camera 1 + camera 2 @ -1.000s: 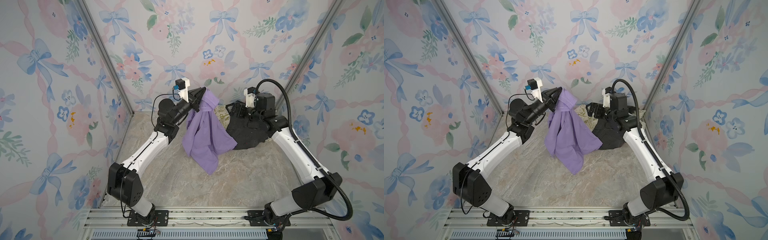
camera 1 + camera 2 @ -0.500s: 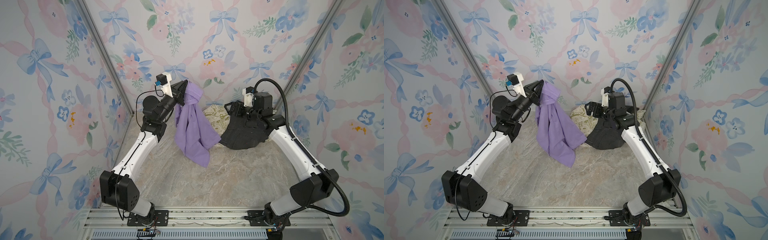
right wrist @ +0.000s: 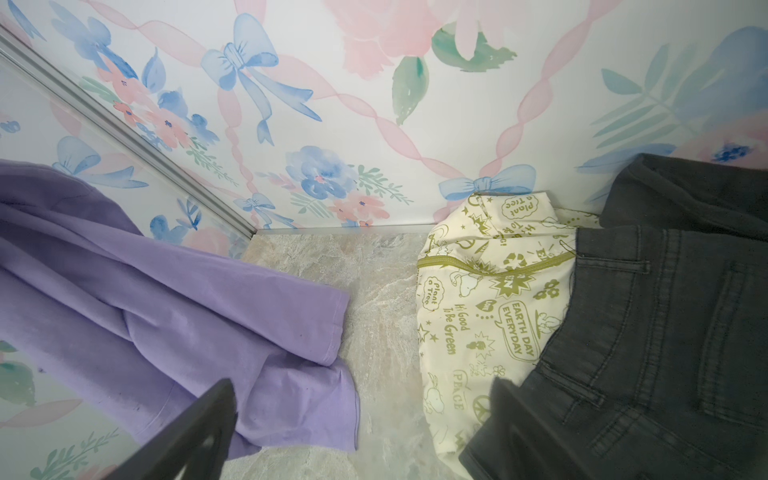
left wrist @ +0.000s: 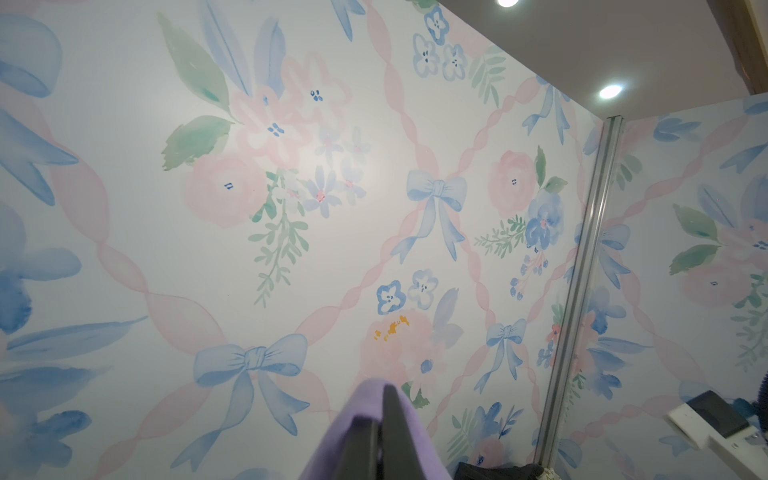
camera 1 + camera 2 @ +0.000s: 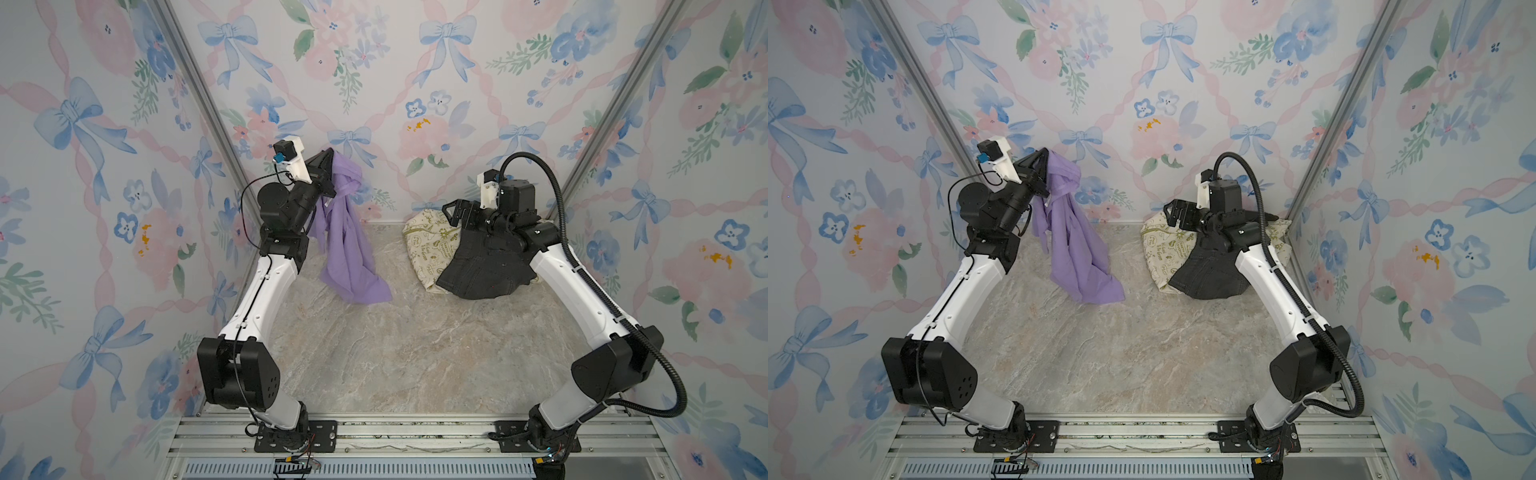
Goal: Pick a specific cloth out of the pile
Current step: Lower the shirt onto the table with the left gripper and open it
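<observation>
The lavender cloth hangs free of the cream cloth, so my left gripper should go on lowering its held edge until it reaches the open marble, then release.
The lavender cloth hangs from my left gripper, which is shut on its upper edge high near the back wall. Its lower end rests on the table. In the left wrist view, purple fabric wraps the closed fingertips. The pile lies at the back right and is made of a dark denim garment over a cream cloth with green print. My right gripper hovers open above the pile and holds nothing.
In the right wrist view a strip of bare marble table separates the lavender cloth from the cream cloth and the denim. Floral walls close in the back and both sides. An aluminium rail runs along the front.
My left arm has swung left and back with the lavender cloth, dragging it clear of the pile. The right arm has stayed over the pile, still open.
</observation>
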Motion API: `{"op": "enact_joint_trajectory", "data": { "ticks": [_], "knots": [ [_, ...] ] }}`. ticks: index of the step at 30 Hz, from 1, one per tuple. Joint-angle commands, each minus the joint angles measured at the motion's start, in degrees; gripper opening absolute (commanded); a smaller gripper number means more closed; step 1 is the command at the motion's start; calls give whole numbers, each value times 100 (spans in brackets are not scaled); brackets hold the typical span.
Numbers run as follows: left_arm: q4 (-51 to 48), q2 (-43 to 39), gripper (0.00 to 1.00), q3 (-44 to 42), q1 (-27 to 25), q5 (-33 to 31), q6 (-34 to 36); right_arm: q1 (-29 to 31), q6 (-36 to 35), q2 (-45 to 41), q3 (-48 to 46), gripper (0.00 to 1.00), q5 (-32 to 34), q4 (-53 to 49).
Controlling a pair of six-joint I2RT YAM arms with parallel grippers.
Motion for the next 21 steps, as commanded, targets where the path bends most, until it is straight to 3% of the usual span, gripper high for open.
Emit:
{"op": "enact_joint_trajectory", "data": {
  "ticks": [1,8,11,16,21],
  "knots": [
    [238,391,0,559,180,-37,-165,53,11,233,327,97,-24,-78],
    [56,1385,0,2130,440,181,-284,42,-50,493,681,97,-70,-218],
    [-18,1536,0,2346,476,201,-272,48,-61,524,708,97,-64,-221],
    [-26,1240,0,1426,476,331,-206,40,-40,524,627,97,-51,-181],
    [-33,542,0,-483,456,119,-122,31,11,515,499,97,-52,-124]
  ]
}}
